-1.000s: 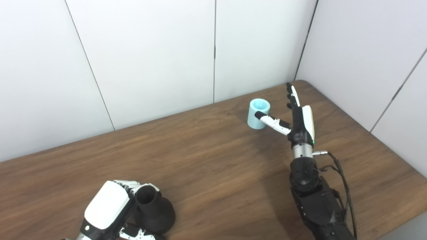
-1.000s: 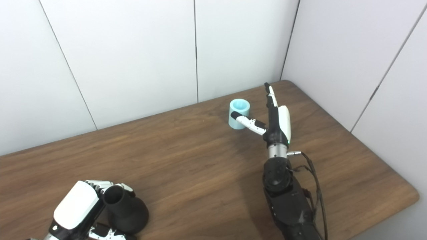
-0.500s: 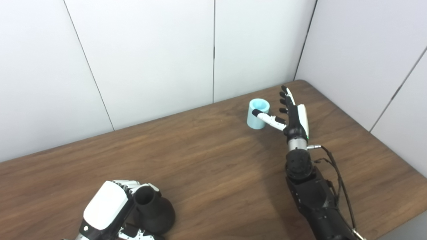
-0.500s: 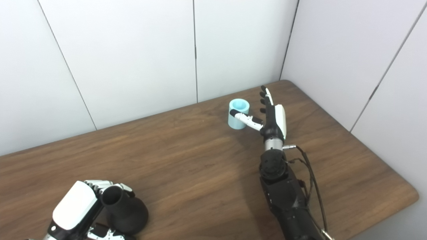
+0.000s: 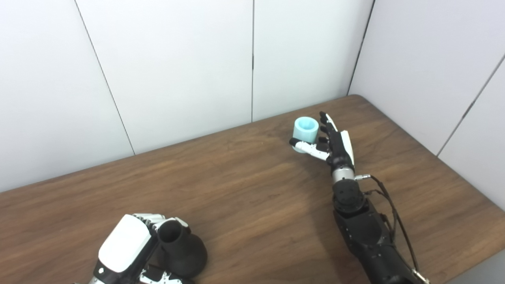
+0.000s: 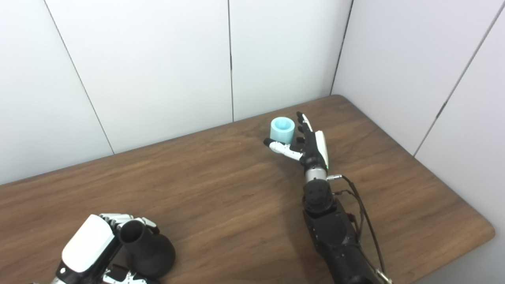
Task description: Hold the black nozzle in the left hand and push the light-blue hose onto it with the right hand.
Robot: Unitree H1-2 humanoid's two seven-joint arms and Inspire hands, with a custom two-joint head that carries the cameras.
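My gripper will push the light-blue hose (image 5: 305, 133) down. The black nozzle flares (image 5: 186, 255) below its neck, so the hose will go over the neck and stop at the flare.
The black nozzle (image 5: 182, 249), a flared funnel shape with its narrow mouth up, stands at the table's near left. My left hand (image 5: 128, 248) is wrapped around its left side, shut on it. The light-blue hose (image 5: 305, 130), a short upright tube, stands at the far right of the table. My right hand (image 5: 333, 140) is right beside it on its right, open, fingers stretched along the hose's right side and the thumb crossing in front of its base. Whether the fingers touch the hose I cannot tell.
The brown wooden table (image 5: 244, 189) meets white wall panels (image 5: 177, 63) at the back and right. Its rounded right corner (image 6: 487, 232) is well away from the right forearm (image 5: 367, 236), which carries loose black cables.
My right hand has lowered and slid left up to the light-blue hose, with the thumb now in front of its base. The left hand and nozzle have not moved.
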